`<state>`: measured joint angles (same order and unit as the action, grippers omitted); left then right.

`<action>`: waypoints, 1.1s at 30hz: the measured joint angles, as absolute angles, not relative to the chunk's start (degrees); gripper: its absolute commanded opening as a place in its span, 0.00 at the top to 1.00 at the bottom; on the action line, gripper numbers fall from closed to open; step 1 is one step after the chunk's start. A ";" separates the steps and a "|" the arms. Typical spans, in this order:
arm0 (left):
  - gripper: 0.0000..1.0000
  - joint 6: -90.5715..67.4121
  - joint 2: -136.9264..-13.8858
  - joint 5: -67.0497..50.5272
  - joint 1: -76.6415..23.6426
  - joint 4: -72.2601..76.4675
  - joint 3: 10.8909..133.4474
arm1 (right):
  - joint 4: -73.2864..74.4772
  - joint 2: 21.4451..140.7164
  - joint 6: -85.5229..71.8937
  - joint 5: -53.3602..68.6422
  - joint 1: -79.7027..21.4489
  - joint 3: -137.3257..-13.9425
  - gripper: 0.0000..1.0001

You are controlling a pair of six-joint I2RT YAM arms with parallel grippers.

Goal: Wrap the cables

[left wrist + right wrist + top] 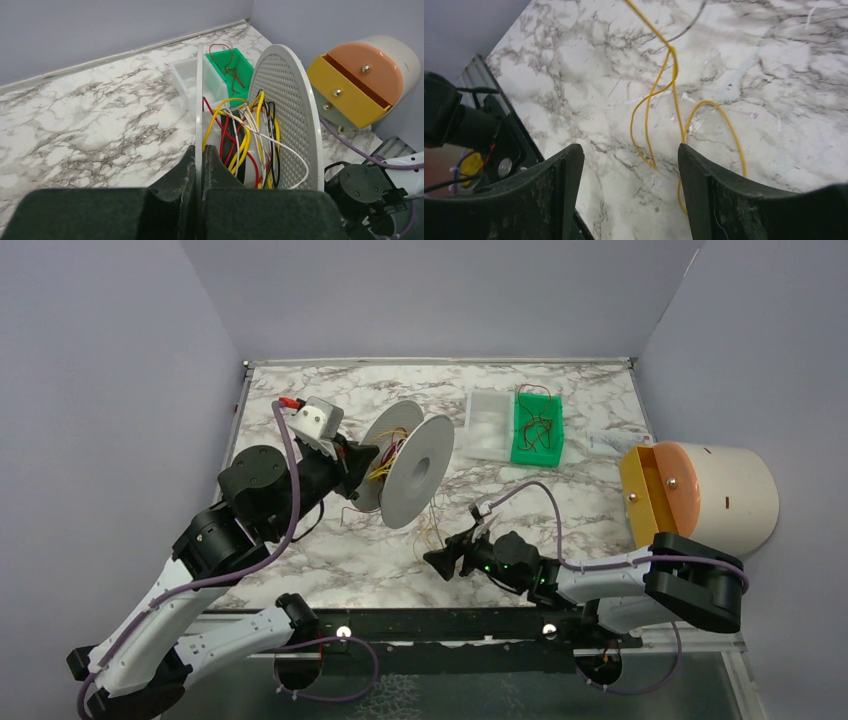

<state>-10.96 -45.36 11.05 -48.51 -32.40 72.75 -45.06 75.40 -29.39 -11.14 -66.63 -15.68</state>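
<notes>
The yellow cable's loop [737, 136] close to my right gripper keeps a wide, rounded bend [708, 102], so I expect the yellow cable will curve in a springy arc as I carry it.
The translucent white spool [415, 472] hangs in the air above the table, with yellow, red, white and black wires bundled between its discs [250, 140]. My left gripper [362, 468] is shut on the spool's near disc [199, 100]; its jaws pinch the rim [204, 162]. A thin yellow cable [432, 532] trails from the spool onto the marble; its loops lie just beyond my right gripper [659, 115]. My right gripper [445, 562] is open and empty, low over the table, jaws either side of the loop's end [630, 160]. More reddish-brown cables [535, 425] lie in a green bin.
A green bin [538, 450] and a clear white tray [487, 425] sit at the back. A white cylinder with an orange-yellow drawer front [700, 495] stands at the right. The table's black front rail [499, 145] is close to the right gripper.
</notes>
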 measured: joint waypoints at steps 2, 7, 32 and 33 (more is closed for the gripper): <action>1.00 -11.31 -45.08 11.22 -48.51 -32.32 72.77 | -46.13 75.40 -29.54 -14.02 -66.63 -15.70 0.26; 1.00 -12.01 -44.42 11.20 -48.51 -32.08 73.84 | -47.88 75.79 -28.99 -19.07 -66.02 -15.75 0.28; 1.00 -13.91 -42.76 11.18 -48.51 -31.42 74.59 | -58.26 92.05 -27.79 -16.97 -58.83 -17.87 0.45; 1.00 -13.96 -42.78 11.18 -48.51 -31.42 74.59 | -58.81 92.84 -27.79 -16.73 -58.39 -18.02 0.45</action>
<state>-13.96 -42.78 11.18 -48.51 -31.42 74.59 -58.81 92.84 -27.79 -16.73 -58.39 -18.02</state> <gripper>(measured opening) 0.028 0.558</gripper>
